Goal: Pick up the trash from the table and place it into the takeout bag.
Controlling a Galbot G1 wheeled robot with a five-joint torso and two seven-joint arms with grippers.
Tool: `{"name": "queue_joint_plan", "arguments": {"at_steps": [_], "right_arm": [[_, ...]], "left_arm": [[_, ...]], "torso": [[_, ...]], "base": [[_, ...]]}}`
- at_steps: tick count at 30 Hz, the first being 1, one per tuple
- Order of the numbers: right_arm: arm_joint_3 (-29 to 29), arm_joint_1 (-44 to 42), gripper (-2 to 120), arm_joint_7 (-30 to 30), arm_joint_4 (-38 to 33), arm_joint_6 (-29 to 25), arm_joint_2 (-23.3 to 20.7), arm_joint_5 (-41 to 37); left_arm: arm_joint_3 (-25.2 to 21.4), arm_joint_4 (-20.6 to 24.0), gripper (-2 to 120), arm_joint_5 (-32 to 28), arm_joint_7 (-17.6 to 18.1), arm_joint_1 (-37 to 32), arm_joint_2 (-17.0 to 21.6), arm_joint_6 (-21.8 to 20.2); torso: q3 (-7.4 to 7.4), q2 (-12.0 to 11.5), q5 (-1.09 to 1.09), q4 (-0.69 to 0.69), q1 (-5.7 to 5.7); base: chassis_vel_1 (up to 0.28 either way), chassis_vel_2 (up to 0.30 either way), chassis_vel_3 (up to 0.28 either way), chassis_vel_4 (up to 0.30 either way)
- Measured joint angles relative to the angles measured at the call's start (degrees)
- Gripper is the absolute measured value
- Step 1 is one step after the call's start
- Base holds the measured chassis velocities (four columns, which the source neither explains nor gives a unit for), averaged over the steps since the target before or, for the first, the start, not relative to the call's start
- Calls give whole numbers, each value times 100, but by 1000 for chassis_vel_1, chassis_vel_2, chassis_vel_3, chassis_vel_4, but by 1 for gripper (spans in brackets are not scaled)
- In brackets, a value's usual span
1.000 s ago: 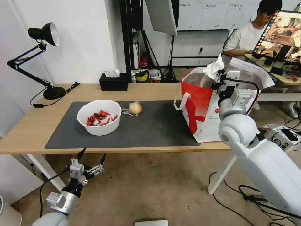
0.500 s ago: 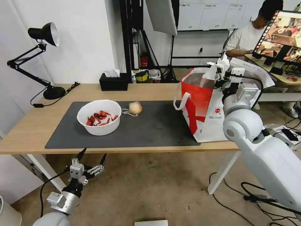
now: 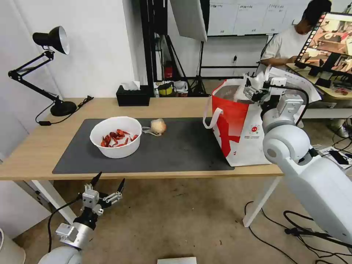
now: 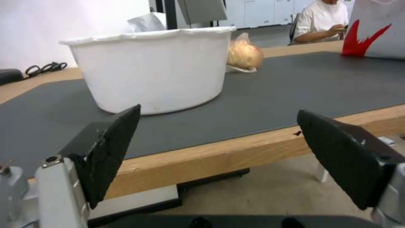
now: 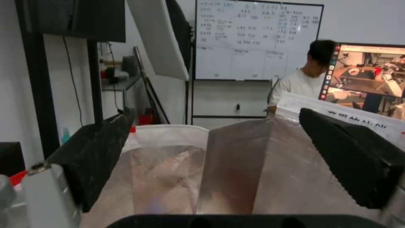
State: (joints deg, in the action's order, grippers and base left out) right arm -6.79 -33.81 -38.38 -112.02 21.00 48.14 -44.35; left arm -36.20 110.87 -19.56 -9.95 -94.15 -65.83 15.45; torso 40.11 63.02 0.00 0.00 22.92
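Note:
Limp pale ends point(image 3: 149, 131) will come along with the lump and hang down when I lift it, because they trail from the beige lump's side point(image 3: 158, 126).
On the dark mat of the table point(image 3: 36, 150) stand a white bowl of red crayfish shells point(image 3: 115, 143) point(image 4: 156, 72) and, just to the right of it, a beige lump point(image 3: 158, 125) point(image 4: 245, 53). The white-and-red takeout bag point(image 3: 238, 124) is at the table's right end. My right gripper point(image 3: 252, 91) point(image 5: 215, 158) hovers open over the bag's mouth, looking down onto the foil lining point(image 5: 236, 164), with nothing between its fingers. A scrap of white tissue point(image 3: 258, 79) shows just beside it. My left gripper point(image 3: 107, 184) point(image 4: 219, 152) hangs open in front of the table's front edge, facing the bowl.
A black tissue box point(image 3: 133, 96) sits at the table's back edge and a black desk lamp point(image 3: 63, 108) at the back left. Cables point(image 3: 289, 231) lie on the floor at the right. Behind the bag are a desk and a monitor point(image 3: 330, 40).
My right gripper has shifted slightly over the bag's mouth and opened. The white tissue it held up has dropped lower. The left arm has stayed put.

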Motion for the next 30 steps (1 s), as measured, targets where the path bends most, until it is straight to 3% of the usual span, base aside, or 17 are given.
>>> {"name": "queue_joint_plan", "arguments": {"at_steps": [16, 17, 18, 19, 21, 30], "right_arm": [[131, 232, 100, 117, 52, 100, 35, -122], [119, 204, 100, 262, -10, -34, 34, -218], [100, 53, 100, 783, -259, -358, 3, -470], [100, 53, 100, 783, -259, -358, 3, -470], [48, -357, 100, 1630, -784, -609, -94, -698], [-332, -1740, 100, 2521, -1529, -632, -361, -351]], "left_arm": [[-41, -1, 100, -21, 11, 5, 21, 5], [-52, 9, 100, -27, 11, 5, 23, 5], [-76, 34, 100, -37, 13, 6, 27, 6], [-76, 34, 100, -37, 13, 6, 27, 6], [-123, 77, 100, -96, 28, 11, 34, 5], [-226, 153, 100, -149, 28, -39, 40, 2]], "torso": [[0, 0, 0, 0, 0], [0, 0, 0, 0, 0], [0, 0, 0, 0, 0], [0, 0, 0, 0, 0], [0, 0, -1, 0, 0], [0, 0, 1, -1, 0]], "base": [[0, 0, 0, 0], [0, 0, 0, 0], [0, 0, 0, 0], [0, 0, 0, 0], [0, 0, 0, 0], [0, 0, 0, 0]]}}
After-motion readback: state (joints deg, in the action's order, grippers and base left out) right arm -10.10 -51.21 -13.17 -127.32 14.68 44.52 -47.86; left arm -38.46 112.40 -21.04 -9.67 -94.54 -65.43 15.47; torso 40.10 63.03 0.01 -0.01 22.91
